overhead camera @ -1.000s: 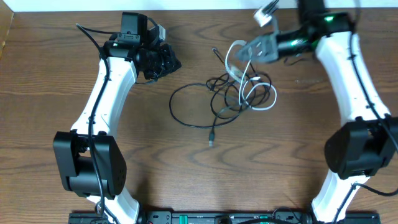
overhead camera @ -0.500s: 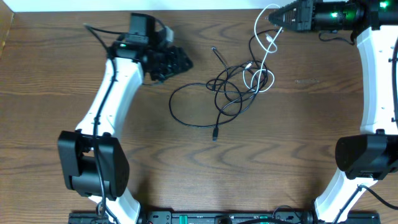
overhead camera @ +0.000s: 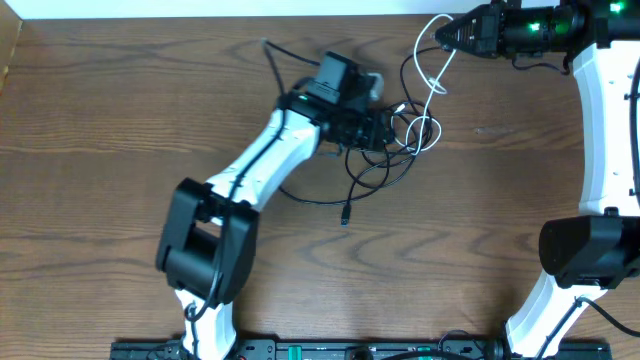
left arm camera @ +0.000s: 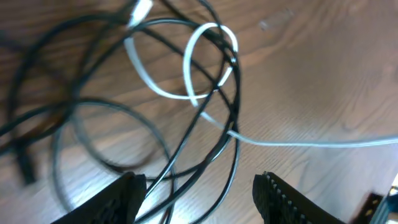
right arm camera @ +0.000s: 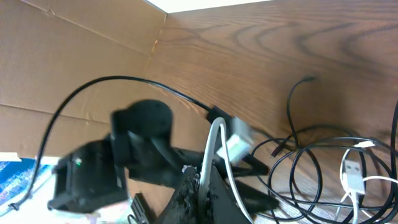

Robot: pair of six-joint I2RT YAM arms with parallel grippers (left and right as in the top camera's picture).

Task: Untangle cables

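I expect the black loops [left arm camera: 186, 135] to pull the white cable along when I lift them with my left gripper, because the white cable runs through their crossing strands [left arm camera: 231, 129].
The cables lie tangled on the wooden table: several black loops [overhead camera: 372, 160] with a small plug end [overhead camera: 345, 215], and a thin white cable [overhead camera: 432, 75] rising out of them. My right gripper [overhead camera: 441, 33] is at the back right, shut on the white cable [right arm camera: 214, 146] and holding it up above the tangle. My left gripper [overhead camera: 388, 130] hovers over the tangle, open. In the left wrist view its fingers [left arm camera: 121, 202] straddle black strands [left arm camera: 214, 158], and a white loop [left arm camera: 208, 62] lies just ahead. Nothing is gripped there.
A cardboard wall [right arm camera: 74, 56] stands along the table's left side. The table's back edge [overhead camera: 200, 8] runs close behind the right gripper. Both arm bases [overhead camera: 200, 250] stand near the front edge. A white plug [right arm camera: 354, 171] lies among the black loops.
My left arm has swung right from the far left to over the tangle, and its jaws have opened. The right gripper lifted the white cable toward the back right, then held still.
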